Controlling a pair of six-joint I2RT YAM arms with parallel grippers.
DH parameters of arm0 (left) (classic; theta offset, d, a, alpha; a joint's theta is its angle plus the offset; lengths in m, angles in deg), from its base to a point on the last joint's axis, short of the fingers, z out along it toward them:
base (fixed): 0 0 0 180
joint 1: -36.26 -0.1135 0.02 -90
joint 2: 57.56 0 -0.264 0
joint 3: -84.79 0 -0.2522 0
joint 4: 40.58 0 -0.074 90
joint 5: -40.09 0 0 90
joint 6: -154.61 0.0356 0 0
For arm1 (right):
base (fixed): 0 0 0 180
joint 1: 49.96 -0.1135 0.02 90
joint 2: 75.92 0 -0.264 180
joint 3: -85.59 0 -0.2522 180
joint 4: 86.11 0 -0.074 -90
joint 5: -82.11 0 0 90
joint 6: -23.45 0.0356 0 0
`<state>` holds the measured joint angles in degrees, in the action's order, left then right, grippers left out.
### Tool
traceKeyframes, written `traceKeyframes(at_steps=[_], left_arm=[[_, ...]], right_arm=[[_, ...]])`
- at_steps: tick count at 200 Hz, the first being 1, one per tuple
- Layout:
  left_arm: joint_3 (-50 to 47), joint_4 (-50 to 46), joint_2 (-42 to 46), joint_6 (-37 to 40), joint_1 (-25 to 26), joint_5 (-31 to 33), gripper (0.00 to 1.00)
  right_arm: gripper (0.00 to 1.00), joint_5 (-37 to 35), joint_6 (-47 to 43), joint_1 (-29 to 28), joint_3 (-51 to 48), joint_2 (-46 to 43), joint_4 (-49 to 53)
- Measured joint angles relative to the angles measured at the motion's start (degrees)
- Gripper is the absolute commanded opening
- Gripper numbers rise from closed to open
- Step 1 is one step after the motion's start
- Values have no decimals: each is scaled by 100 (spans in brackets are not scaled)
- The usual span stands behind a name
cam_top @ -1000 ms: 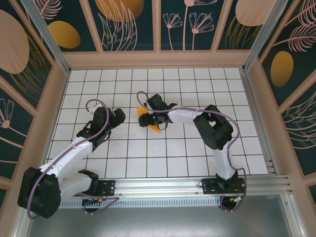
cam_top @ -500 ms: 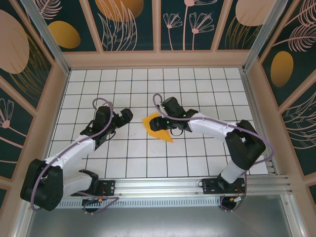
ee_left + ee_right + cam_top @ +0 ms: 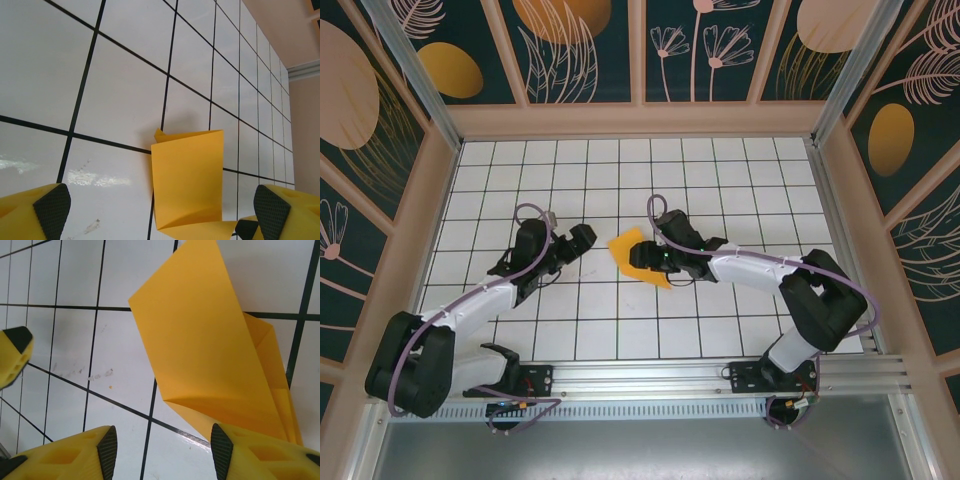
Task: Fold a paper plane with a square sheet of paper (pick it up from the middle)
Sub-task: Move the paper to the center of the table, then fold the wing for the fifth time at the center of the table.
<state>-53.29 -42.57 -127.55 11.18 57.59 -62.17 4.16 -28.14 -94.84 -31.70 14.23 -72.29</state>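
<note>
The left gripper should hold the opposite edge [image 3: 619, 257] before the right gripper goes on folding, because the sheet's folded layers [image 3: 266, 347] stand apart and only the open right gripper is beside them.
The square sheet of paper [image 3: 630, 250] is a folded, creased orange-yellow shape lying on the white grid table [image 3: 720, 180] near its middle. One flap stands slightly raised. My right gripper [image 3: 652, 264] is at the sheet's right edge. In the right wrist view it [image 3: 165, 447] is open with bare tile between the pads, and the sheet [image 3: 200, 345] lies against its right finger [image 3: 222, 445]. My left gripper [image 3: 582, 240] is open just left of the sheet. Seen from the left wrist, the sheet [image 3: 187, 175] lies ahead between its widely spread fingers [image 3: 52, 207].
Low beige walls [image 3: 640, 120] with dark patterned panels enclose the table. A metal rail [image 3: 650, 375] with both arm bases runs along the near edge. Grid tiles lie bare on all sides of the sheet.
The right arm has drawn back to the right, uncovering more of the sheet, and its jaws have opened. The left gripper has moved right, closer to the sheet.
</note>
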Motion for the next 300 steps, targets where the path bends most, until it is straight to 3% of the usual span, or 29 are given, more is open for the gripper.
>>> traceKeyframes(at_steps=[42, 136, 240, 300], left_arm=[[-11, 199, -173, -181, 59, -190, 94], [-9, 612, -817, -527, 525, -595, 78], [133, 1342, -1692, -1204, 1095, -1023, 63], [420, 1384, -2109, -1554, 1132, -1128, 57]], right_arm=[[55, 155, 13, 70, -96, 15, -142], [50, 535, 74, 407, -323, 549, -503], [47, 1366, 599, 973, -990, 645, -1488], [46, 1759, 848, 1180, -1300, 645, -2096]])
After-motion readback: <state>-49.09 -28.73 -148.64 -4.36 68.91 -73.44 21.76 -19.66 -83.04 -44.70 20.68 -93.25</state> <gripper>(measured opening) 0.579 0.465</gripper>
